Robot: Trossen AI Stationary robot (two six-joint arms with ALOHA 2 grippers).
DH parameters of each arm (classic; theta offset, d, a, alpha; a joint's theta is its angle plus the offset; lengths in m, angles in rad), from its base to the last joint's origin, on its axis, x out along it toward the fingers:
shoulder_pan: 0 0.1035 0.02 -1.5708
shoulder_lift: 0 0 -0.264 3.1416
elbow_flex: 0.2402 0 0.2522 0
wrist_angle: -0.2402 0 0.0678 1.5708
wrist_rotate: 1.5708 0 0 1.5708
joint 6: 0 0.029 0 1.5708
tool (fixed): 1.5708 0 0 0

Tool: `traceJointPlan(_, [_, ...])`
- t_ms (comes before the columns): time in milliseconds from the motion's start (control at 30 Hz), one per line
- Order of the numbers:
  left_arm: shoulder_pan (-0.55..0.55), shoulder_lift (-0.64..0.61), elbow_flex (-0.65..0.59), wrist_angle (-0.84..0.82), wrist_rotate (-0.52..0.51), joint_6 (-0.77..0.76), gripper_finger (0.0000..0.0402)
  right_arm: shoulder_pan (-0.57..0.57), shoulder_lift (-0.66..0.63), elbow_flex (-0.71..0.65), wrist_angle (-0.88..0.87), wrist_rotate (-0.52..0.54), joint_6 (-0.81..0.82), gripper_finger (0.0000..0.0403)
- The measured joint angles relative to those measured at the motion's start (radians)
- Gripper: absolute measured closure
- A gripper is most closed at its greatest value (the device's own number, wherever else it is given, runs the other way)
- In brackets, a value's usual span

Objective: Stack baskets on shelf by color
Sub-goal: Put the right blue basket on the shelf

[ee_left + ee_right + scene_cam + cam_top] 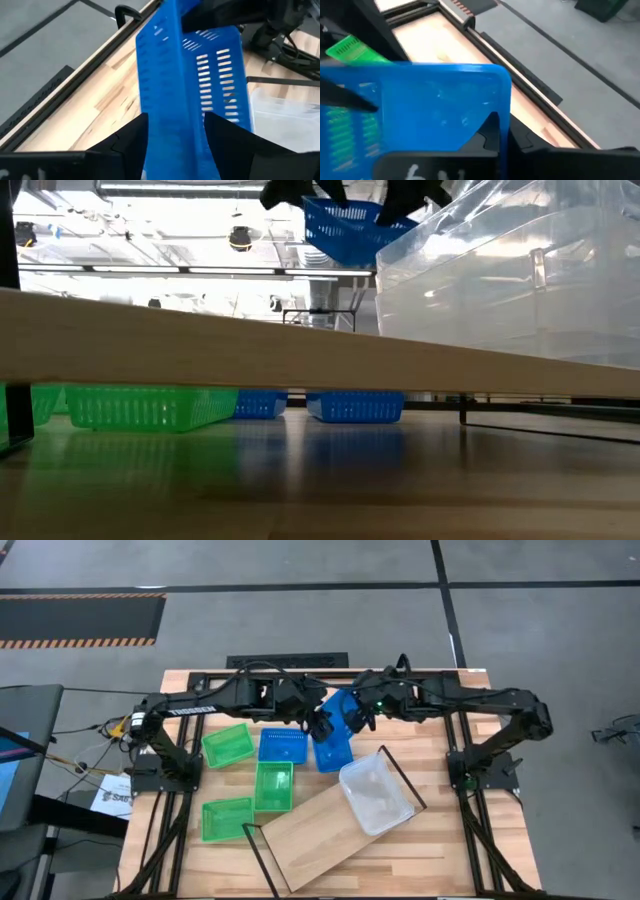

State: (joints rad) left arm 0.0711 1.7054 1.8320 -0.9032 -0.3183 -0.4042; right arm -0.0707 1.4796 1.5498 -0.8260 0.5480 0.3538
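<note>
A gap lies between the clear basket and the wire frame. The clear basket will therefore slide when I push the blue basket against it.
A blue basket hangs in the air over the table's far middle, tilted, and shows high up in the low view as the same blue basket. My right gripper is shut on it from the right. My left gripper is open beside it on the left, its fingers standing on either side of the basket's lower edge. The shelf lies slantwise on the table's near half. A clear basket rests with its bottom on the shelf's right end. My left gripper has the blue basket's edge between its open fingers; whether they touch it I cannot tell. My right gripper pinches the basket's side wall near a rounded corner, coming slanting down from the table's right. The wall has one finger on each side. The basket is lifted clear and tilted.
Two more blue baskets rest on the table under the grippers. Three green baskets lie to the left. The shelf's black wire frames stick up at both of its ends.
</note>
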Motion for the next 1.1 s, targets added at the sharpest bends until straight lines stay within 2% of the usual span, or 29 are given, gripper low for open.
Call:
traceJointPlan(167, [0.000, -0.003, -0.003, -0.008, -0.028, -0.001, 0.0249, 0.013, 0.002, 0.002, -0.005, 0.001, 0.003, 0.0387])
traceJointPlan(433, [-0.001, 0.001, -0.003, -0.068, -0.007, -0.003, 0.0388, 0.020, 0.002, 0.001, -0.009, 0.000, 0.004, 0.0381])
traceJointPlan(600, [0.000, 0.001, -0.003, -0.075, -0.007, -0.037, 0.0399, 0.024, 0.002, 0.001, -0.002, -0.005, -0.017, 0.0370])
traceJointPlan(833, [-0.019, 0.001, -0.003, -0.116, -0.004, -0.134, 0.0401, 0.032, -0.060, 0.001, -0.005, -0.013, -0.023, 0.0280])
traceJointPlan(967, [-0.055, -0.008, -0.003, -0.188, -0.032, -0.277, 0.0401, 0.042, -0.134, 0.001, -0.011, -0.019, -0.011, 0.0229])
traceJointPlan(1100, [-0.133, -0.022, -0.004, -0.279, -0.076, -0.488, 0.0401, 0.056, -0.238, 0.003, -0.037, 0.002, 0.045, 0.0203])
